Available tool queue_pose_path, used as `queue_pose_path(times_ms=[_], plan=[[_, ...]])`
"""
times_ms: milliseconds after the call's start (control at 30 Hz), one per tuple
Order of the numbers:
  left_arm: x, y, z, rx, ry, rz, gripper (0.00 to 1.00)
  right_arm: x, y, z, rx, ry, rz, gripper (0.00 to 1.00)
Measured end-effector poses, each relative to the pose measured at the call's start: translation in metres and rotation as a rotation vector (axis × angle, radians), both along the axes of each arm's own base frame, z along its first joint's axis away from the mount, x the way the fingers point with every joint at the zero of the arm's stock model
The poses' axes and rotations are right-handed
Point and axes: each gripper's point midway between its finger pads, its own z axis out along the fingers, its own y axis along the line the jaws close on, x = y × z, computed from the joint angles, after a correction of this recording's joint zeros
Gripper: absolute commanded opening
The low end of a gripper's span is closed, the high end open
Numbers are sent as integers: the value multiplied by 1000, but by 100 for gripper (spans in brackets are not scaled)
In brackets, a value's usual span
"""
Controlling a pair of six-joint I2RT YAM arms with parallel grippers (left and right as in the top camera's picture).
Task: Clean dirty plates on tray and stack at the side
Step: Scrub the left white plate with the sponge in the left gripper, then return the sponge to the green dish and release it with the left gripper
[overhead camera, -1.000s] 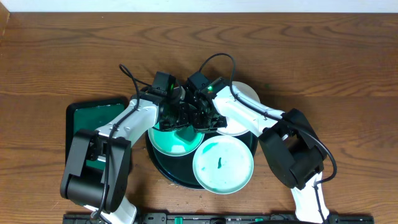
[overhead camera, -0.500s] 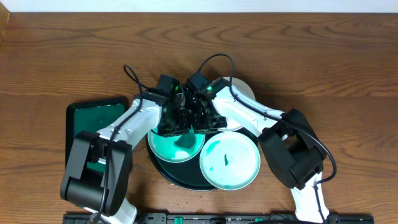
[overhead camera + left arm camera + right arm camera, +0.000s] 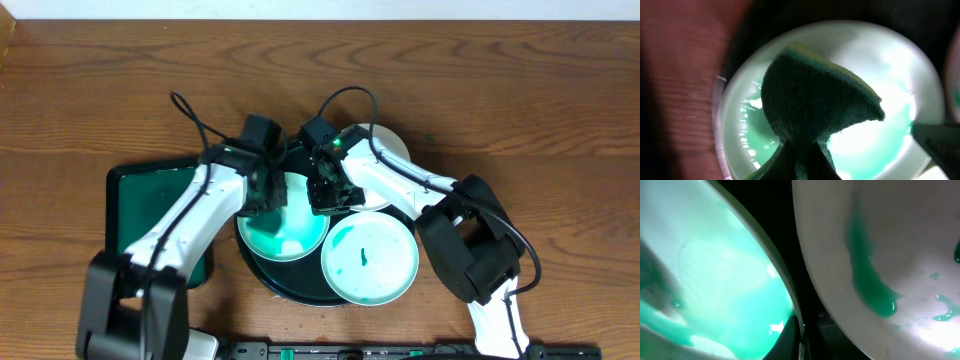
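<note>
My left gripper should keep moving the dark green sponge (image 3: 812,95) to the green tray (image 3: 150,208) and let it go inside, because the sponge is clear of the plate and the tray is open.
Three plates lie on the round dark tray (image 3: 280,275). The left plate (image 3: 295,235) is smeared teal all over. My left gripper (image 3: 268,200) is shut on a dark green sponge (image 3: 815,95), held above this plate's (image 3: 880,135) left half. The right gripper (image 3: 322,200) is shut on the same plate's right rim (image 3: 796,322), one finger over the wet inside (image 3: 715,280). The front plate (image 3: 368,262) carries teal streaks. The back plate (image 3: 395,150) is partly under my right arm.
A smaller rectangular green tray (image 3: 150,195) lies left of the round tray, partly under my left arm. Bare wooden table (image 3: 520,90) surrounds everything. A dark rail (image 3: 400,352) runs along the front edge.
My left gripper has lifted the sponge from the plate's middle towards its left side, and the left arm has swung outward. The front plate shifted slightly right. The right gripper keeps its hold.
</note>
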Motion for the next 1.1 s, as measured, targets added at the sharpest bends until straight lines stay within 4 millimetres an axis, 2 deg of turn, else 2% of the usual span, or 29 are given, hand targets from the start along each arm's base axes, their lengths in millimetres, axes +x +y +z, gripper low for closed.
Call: queue_pose_path(times_ms=[167, 300, 500, 600, 800, 933, 967, 1000, 1100], plan=[[17, 15, 41, 30, -104, 52, 7, 0, 0, 0, 1, -1, 0, 1], [18, 59, 54, 105, -99, 194, 7, 0, 0, 0, 1, -1, 3, 1], [2, 146, 52, 168, -31, 479, 7, 0, 0, 0, 0, 1, 7, 1], [-9, 177, 52, 180, -11, 589, 7, 0, 0, 0, 0, 1, 7, 1], [-22, 218, 51, 190, 4, 731, 7, 0, 0, 0, 0, 1, 7, 1], [-30, 235, 35, 195, 63, 788, 7, 0, 0, 0, 0, 0, 8, 1], [-32, 237, 30, 195, 84, 794, 9, 0, 0, 0, 0, 0, 10, 1], [-33, 239, 22, 196, 112, 796, 17, 0, 0, 0, 0, 0, 12, 1], [-38, 239, -2, 198, 201, 791, 50, 0, 0, 0, 1, -1, 14, 1]])
